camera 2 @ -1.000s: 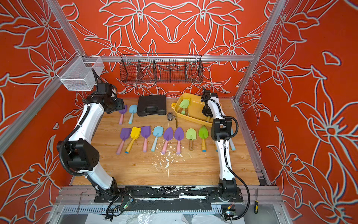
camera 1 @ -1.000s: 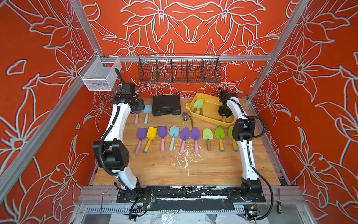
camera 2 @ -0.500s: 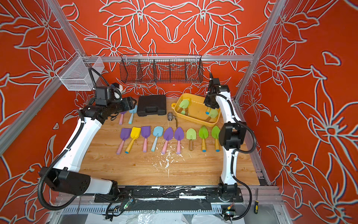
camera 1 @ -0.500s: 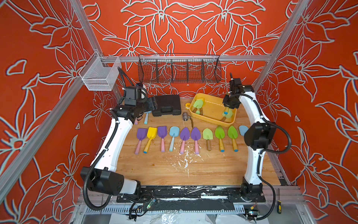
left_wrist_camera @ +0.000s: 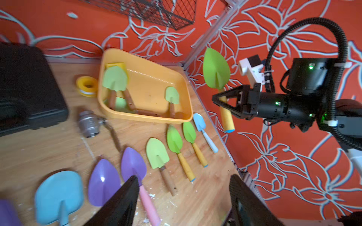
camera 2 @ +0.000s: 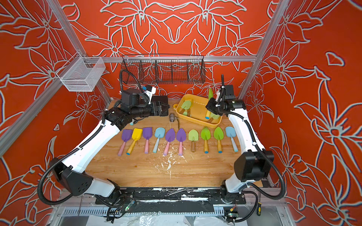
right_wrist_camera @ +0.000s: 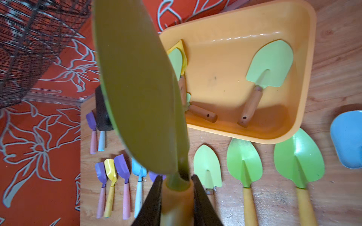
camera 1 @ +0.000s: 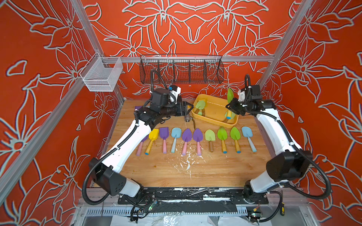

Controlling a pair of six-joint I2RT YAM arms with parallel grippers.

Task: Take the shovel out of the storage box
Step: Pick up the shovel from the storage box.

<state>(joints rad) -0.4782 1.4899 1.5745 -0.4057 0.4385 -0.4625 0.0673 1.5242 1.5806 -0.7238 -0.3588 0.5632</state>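
The upright green shovel's handle [camera 2: 207, 113] sticks out free below my right gripper, so my left gripper should keep going toward the handle's lower end [camera 2: 207, 116] and close there.
The storage box [camera 1: 212, 101] [camera 2: 195, 122] is a shallow yellow-orange tub at the back right of the table. My right gripper [camera 1: 229, 107] [camera 2: 208, 107] [left_wrist_camera: 217, 98] [right_wrist_camera: 177, 178] is shut on the yellow handle of a green-bladed shovel [camera 1: 230, 95] [camera 2: 210, 93] [left_wrist_camera: 216, 70] [right_wrist_camera: 137, 88]. It holds the shovel upright, blade up, in the air over the box's right end. Several light green shovels [left_wrist_camera: 114, 78] [right_wrist_camera: 270, 64] lie inside the box. My left gripper [camera 1: 190, 106] [left_wrist_camera: 184, 179] is open and empty, level with the box's left end.
A row of coloured shovels [camera 1: 187, 135] [camera 2: 170, 135] lies across the middle of the table. A metal valve [camera 1: 187, 118] [left_wrist_camera: 89, 125] and a black case [camera 2: 161, 99] [left_wrist_camera: 25, 88] sit left of the box. Wire baskets [camera 1: 181, 69] hang on the back rail.
The right gripper rose out of the box with the shovel and now holds it upright above it. The left arm swung from the far left toward the box, its jaws a little wider.
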